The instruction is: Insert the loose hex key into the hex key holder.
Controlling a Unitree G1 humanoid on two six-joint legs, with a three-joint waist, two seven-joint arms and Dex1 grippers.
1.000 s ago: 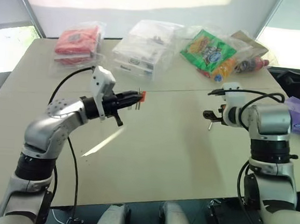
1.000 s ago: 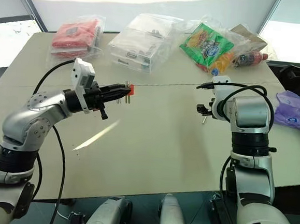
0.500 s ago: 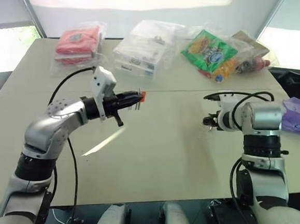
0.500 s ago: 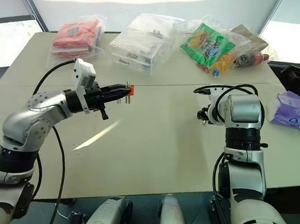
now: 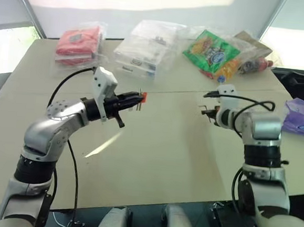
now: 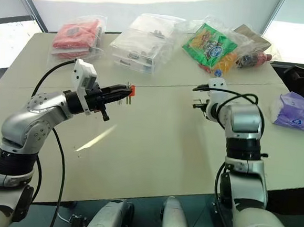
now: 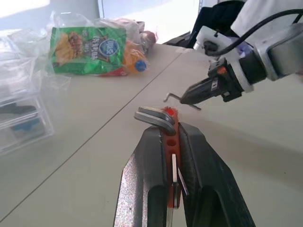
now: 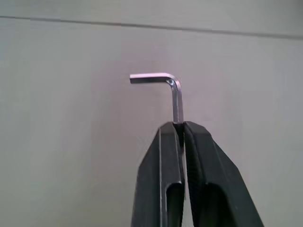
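I should tilt my right gripper up and bring the hex key's long leg over the holder's top [image 7: 171, 112], because the loose hex key's straight end goes first into the hex key holder.
The hex key holder [image 7: 169, 113], a small red-orange block with thin keys sticking out of it, is clamped in my left gripper [image 5: 137, 98], which is shut on it and holds it level above the table, pointing right. My right gripper [image 8: 179, 125] is shut on the long leg of the loose hex key [image 8: 175, 92], a thin L-shaped metal rod whose short bent end sticks out past the fingertips. In the left wrist view the right gripper [image 7: 187, 98] points at the holder from a short way off, and the loose hex key [image 7: 173, 97] is apart from the block.
Along the far side of the beige table [image 5: 164, 156] lie red packets in clear plastic [image 5: 78, 42], clear plastic boxes [image 5: 143, 52] and a green snack bag [image 5: 209, 49]. A purple bag [image 5: 302, 117] sits at the right edge. A seam [image 5: 180, 92] crosses the table.
My right hand still points down at a slant and has moved left with the hex key, ending at about the same height. The left arm and the holder have stayed still.
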